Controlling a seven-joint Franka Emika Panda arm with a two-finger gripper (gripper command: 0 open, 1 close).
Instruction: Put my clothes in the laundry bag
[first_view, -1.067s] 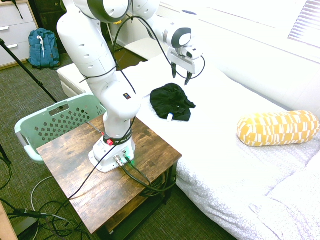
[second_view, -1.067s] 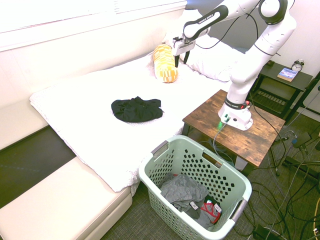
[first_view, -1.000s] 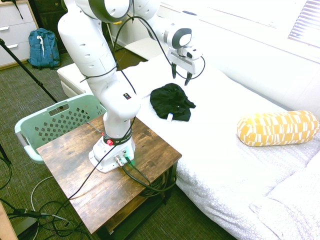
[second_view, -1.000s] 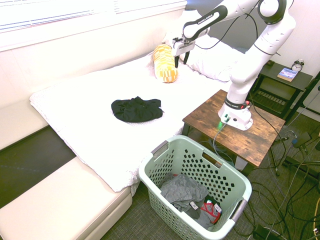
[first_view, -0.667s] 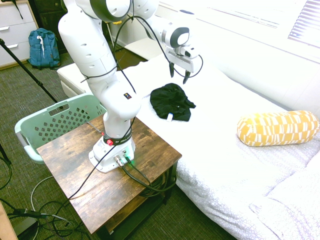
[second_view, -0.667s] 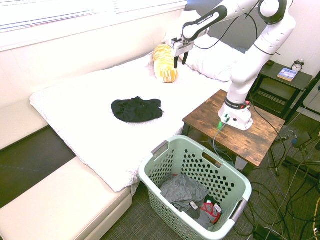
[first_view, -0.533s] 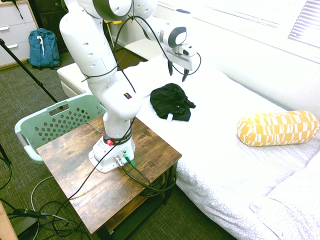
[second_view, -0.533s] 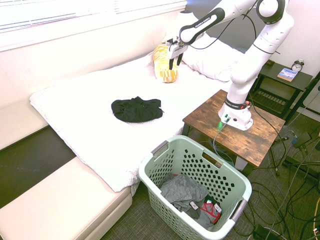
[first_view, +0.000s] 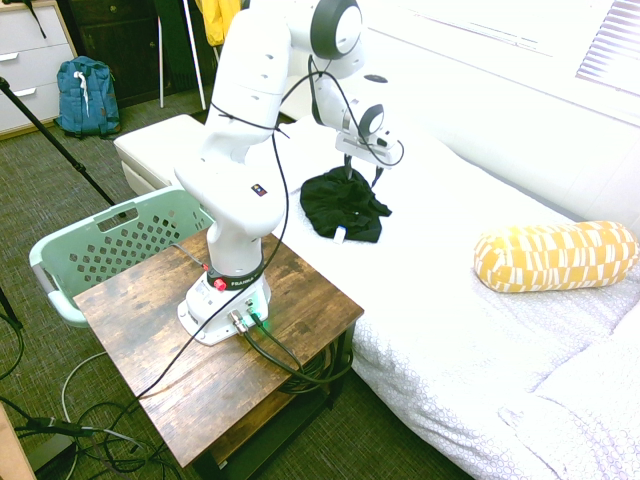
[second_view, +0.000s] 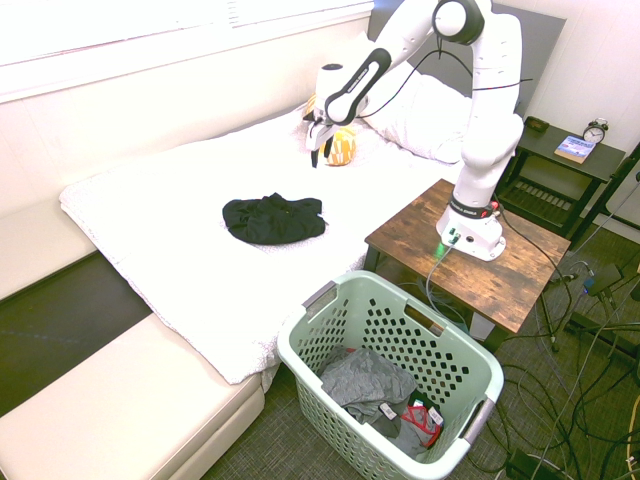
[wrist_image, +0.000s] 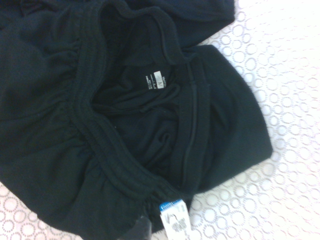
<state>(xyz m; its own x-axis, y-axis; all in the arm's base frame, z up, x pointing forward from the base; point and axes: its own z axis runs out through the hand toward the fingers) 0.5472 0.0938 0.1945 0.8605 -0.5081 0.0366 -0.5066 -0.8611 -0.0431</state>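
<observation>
The black garment (first_view: 343, 205) will drag behind and then hang in a heap when I carry it, because limp folds spread out from its gathered waistband (wrist_image: 90, 100).
The clothes (first_view: 340, 205) are a crumpled black garment lying on the white bed (first_view: 450, 300). In the second exterior view the clothes (second_view: 272, 217) sit mid-bed. My gripper (first_view: 363, 174) hangs just above their far edge, fingers apart and pointing down, with nothing between them. From the other side the gripper (second_view: 318, 153) is seen above the bed, to the right of and behind the garment. The wrist view is filled by the black fabric (wrist_image: 100, 125), with a small white tag (wrist_image: 175, 217). The laundry bag (second_view: 390, 290) is a mint-green perforated basket on the floor beside the bed; it is also visible as the laundry bag (first_view: 110, 240).
A wooden side table (first_view: 200, 370) bears the arm between bed and basket. Grey and red garments (second_view: 375, 385) lie in the basket. A yellow-and-white bolster pillow (first_view: 555, 255) lies further along the bed. A blue backpack (first_view: 85, 95) stands by the drawers.
The arm has swung and lowered, carrying the gripper from high over the bed to just above the black clothes. The gripper stays open. The clothes have not moved.
</observation>
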